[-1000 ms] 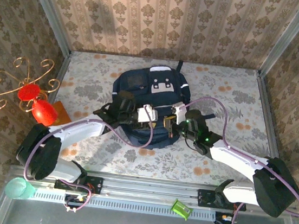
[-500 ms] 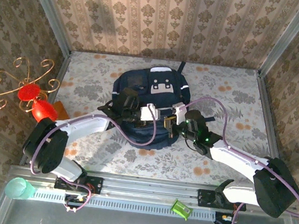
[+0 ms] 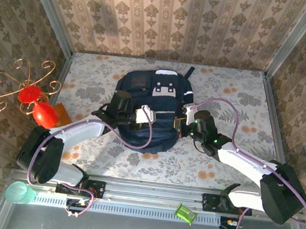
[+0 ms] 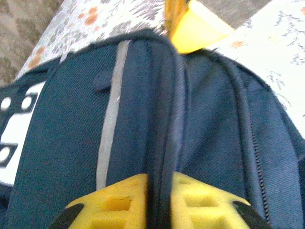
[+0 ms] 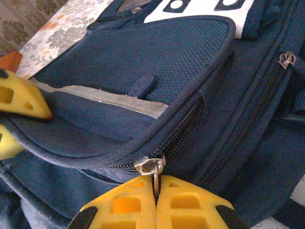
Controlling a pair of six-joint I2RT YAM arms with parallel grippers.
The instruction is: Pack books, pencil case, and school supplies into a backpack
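My right gripper needs to slide the zip pull toward the pocket's far corner [image 5: 202,106] before opening, since the zip stands open [image 5: 180,133] from the zip pull to there.
The dark navy backpack [image 3: 153,100] lies flat in the middle of the table, its grey-white patch toward the far wall. My left gripper [image 3: 153,119] reaches in from the left, and its yellow fingers [image 4: 116,202] are shut on a raised ridge of backpack [image 4: 205,138] fabric beside a grey stripe. My right gripper [image 3: 177,124] comes in from the right. It is shut on the metal zip pull [image 5: 153,168] of a front pocket whose zip [image 5: 188,121] stands partly open. The books, pencil case and school supplies are hidden.
An orange-brown slab [image 3: 62,113] lies at the table's left edge, beside a gold wire stand holding red pieces [image 3: 32,97]. A teal cup [image 3: 18,192] and a small green object [image 3: 185,213] sit by the near rail. Patterned walls close in three sides.
My left gripper has closed onto the backpack fabric and drawn slightly left. The backpack has shifted a little, and its top strap has swung out to the right. The right gripper has kept its hold.
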